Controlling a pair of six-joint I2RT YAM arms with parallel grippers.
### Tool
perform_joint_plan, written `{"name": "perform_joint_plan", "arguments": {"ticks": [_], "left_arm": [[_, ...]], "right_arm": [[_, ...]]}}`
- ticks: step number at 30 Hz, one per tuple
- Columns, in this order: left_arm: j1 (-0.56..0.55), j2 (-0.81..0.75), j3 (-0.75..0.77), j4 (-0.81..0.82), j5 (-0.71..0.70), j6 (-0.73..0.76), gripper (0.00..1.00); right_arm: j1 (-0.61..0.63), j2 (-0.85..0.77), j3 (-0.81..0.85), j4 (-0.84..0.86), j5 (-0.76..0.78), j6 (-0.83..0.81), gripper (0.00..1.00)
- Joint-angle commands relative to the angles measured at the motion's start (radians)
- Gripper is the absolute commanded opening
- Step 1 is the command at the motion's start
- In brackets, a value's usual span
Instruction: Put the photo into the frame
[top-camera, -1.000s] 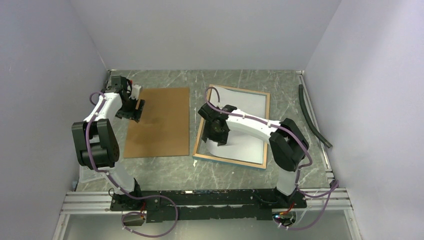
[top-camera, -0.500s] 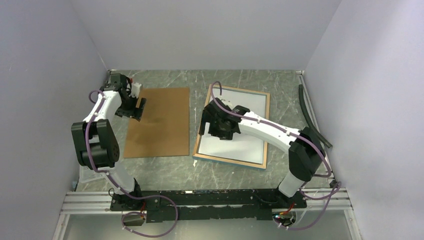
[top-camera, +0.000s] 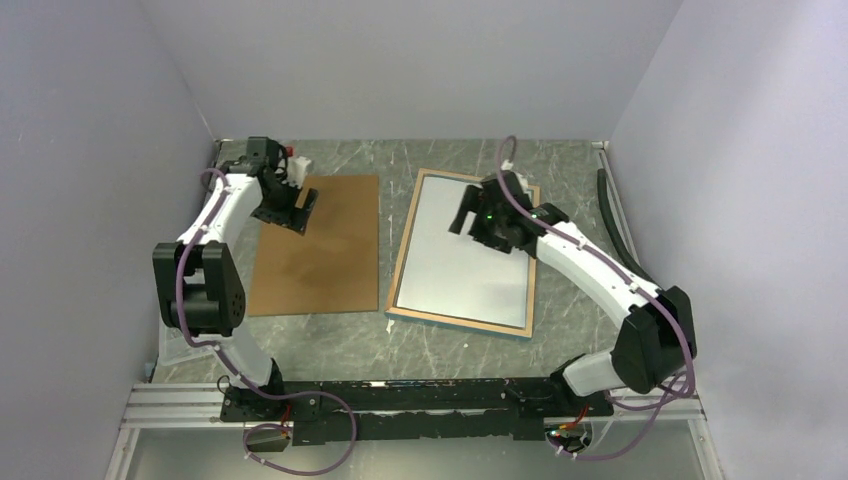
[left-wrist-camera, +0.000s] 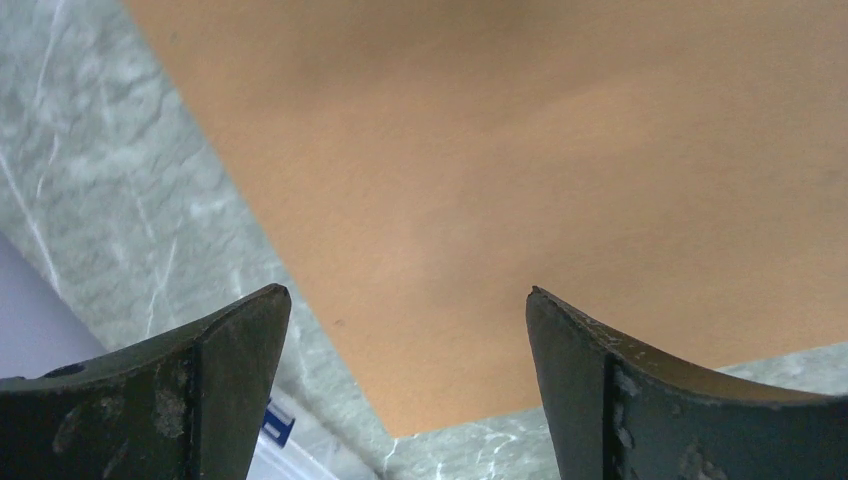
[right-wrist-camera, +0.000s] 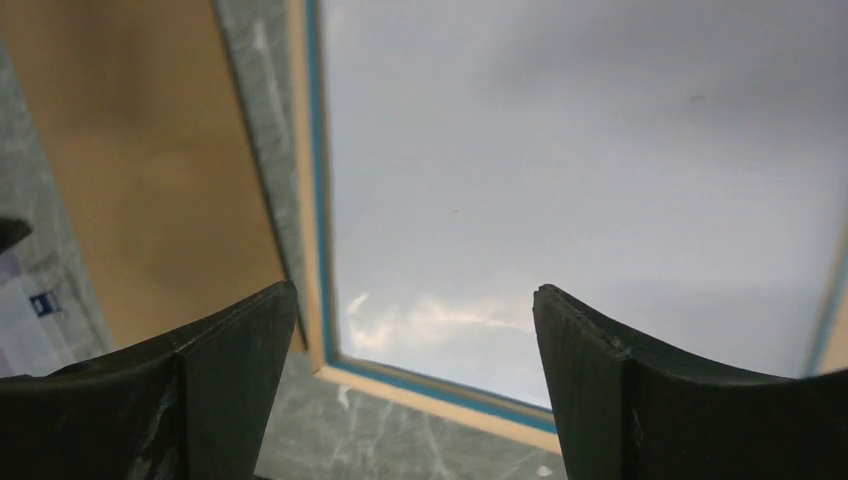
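Note:
My left gripper hovers over the brown board's flat side (top-camera: 320, 258), so it should go to the board's wall-side edge while my right gripper takes the board's frame-side edge (top-camera: 377, 222).
The frame (top-camera: 400, 262) lies flat at the table's middle right, wood edges up; its blue inner rim shows in the right wrist view (right-wrist-camera: 316, 150). A white sheet, the photo's reverse (top-camera: 460, 265), fills the opening (right-wrist-camera: 580, 180); the balloon print is hidden. My right gripper (top-camera: 463, 219) is open and empty above the photo's far part (right-wrist-camera: 415, 288). My left gripper (top-camera: 300, 211) is open and empty above the far left corner of the brown backing board (top-camera: 315, 255), whose corner shows between the fingers (left-wrist-camera: 405, 292).
The brown board (left-wrist-camera: 500, 150) lies left of the frame with a narrow strip of marble between them. A black hose (top-camera: 625, 230) lies along the right wall. A clear plastic box with a blue latch (left-wrist-camera: 270, 430) sits by the left wall. Walls close three sides.
My right arm swung from the frame's left side up to its far right part, uncovering the white sheet, which now lies square in the frame. My left gripper shifted right along the board's far edge.

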Motion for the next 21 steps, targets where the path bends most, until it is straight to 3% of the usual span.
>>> {"name": "perform_joint_plan", "arguments": {"ticks": [1, 4, 9, 12, 17, 21], "left_arm": [[-0.098, 0.006, 0.063, -0.031, 0.079, -0.033, 0.93], [-0.108, 0.040, 0.095, -0.071, 0.125, -0.041, 0.90], [-0.250, 0.047, 0.063, -0.048, 0.098, -0.027, 0.91], [-0.281, 0.083, 0.102, -0.089, 0.169, -0.051, 0.91], [-0.391, 0.086, 0.094, -0.082, 0.134, -0.052, 0.92], [-0.338, 0.115, 0.127, -0.097, 0.096, -0.066, 0.94]], "right_arm": [[-0.104, -0.051, -0.092, 0.095, -0.095, -0.059, 0.86], [-0.105, -0.033, -0.101, 0.058, -0.090, -0.059, 0.75], [-0.161, -0.097, -0.216, 0.083, -0.110, -0.028, 0.72], [-0.175, -0.110, -0.258, 0.080, -0.114, -0.028, 0.65], [-0.221, -0.155, -0.307, 0.052, -0.114, -0.042, 0.65], [-0.218, -0.170, -0.275, 0.077, -0.115, -0.079, 0.70]]}}
